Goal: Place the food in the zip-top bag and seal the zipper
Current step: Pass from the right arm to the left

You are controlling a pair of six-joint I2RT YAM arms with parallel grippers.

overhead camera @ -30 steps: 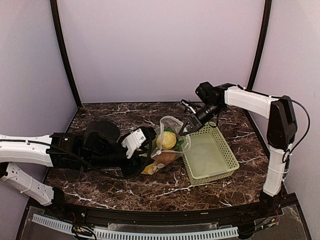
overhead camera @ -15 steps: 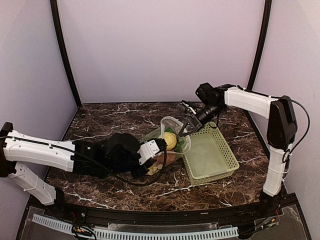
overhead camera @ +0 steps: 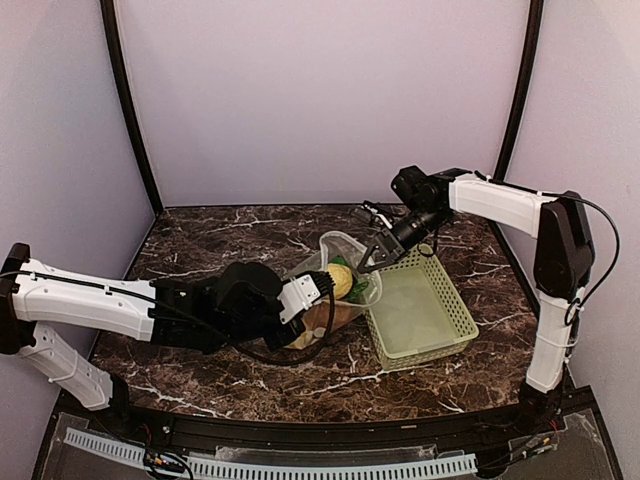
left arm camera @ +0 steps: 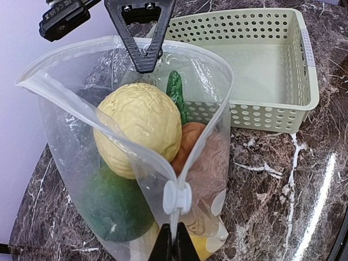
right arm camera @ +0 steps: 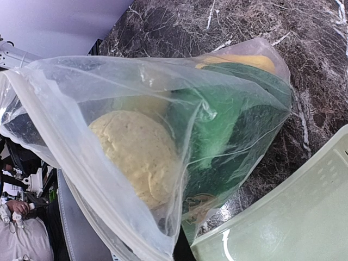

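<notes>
My grippers are so close that the bag's opening point(overhead camera: 350, 264) hangs open and slack, so next my left gripper pulls the slider end point(left arm camera: 177, 197) back away from my right gripper before sealing.
The zip-top bag point(overhead camera: 338, 272) stands open-mouthed left of the basket, with the food inside it. In the left wrist view I see a pale bumpy ball point(left arm camera: 138, 128), a green fruit point(left arm camera: 111, 209), a brown piece point(left arm camera: 189, 142) and a green cucumber end point(left arm camera: 175, 91). My left gripper point(left arm camera: 174, 246) is shut on the bag's near edge, just below the zipper's white slider point(left arm camera: 177, 197). My right gripper point(left arm camera: 144, 57) pinches the far edge of the mouth shut between its black fingers. In the right wrist view the bag point(right arm camera: 163, 109) hides most of those fingers.
A light green mesh basket point(overhead camera: 425, 312) sits right of the bag, touching it, with nothing in it. The dark marble table point(overhead camera: 200, 250) ends at purple walls behind and at both sides. The left arm lies low across the table's left half.
My left arm has reached right to the bag, and its gripper has closed on the bag's edge by the slider. The right arm has stayed put, holding the far edge.
</notes>
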